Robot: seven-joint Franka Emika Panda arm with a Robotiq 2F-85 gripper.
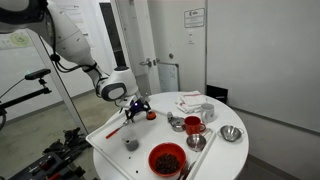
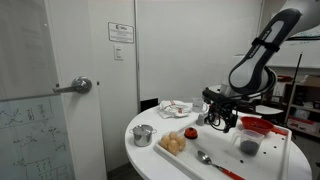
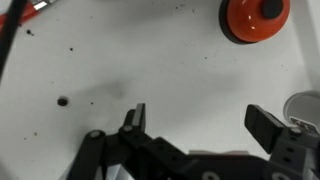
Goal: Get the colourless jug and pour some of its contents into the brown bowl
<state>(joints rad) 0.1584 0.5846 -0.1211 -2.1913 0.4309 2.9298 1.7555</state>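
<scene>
The robot's open gripper hovers over empty tabletop (image 3: 200,75) by the orange round thing, so it should move back toward the red utensil and put its fingers on both sides of the colourless jug.
The colourless jug (image 1: 131,144) is small and greyish-clear. It stands on the round white table (image 1: 120,160) near its edge, and it also shows in an exterior view (image 2: 247,147). The big red bowl (image 2: 174,143) of dark beans sits near the table's other side, next to some forks. It looks dim in an exterior view (image 1: 196,143). My gripper (image 1: 135,105) hovers low over the table, away from both. In the wrist view it (image 3: 200,120) is open and empty over bare white tabletop. The jug and bowl are out of the wrist view.
A big red bowl (image 1: 167,159) sits near the table's edge. A red cup (image 1: 193,125), steel bowls (image 1: 231,133) (image 1: 176,122), a white cloth (image 1: 192,103) and a red utensil (image 1: 113,130) are on the table. A small orange round thing (image 3: 255,15) lies just ahead of the gripper.
</scene>
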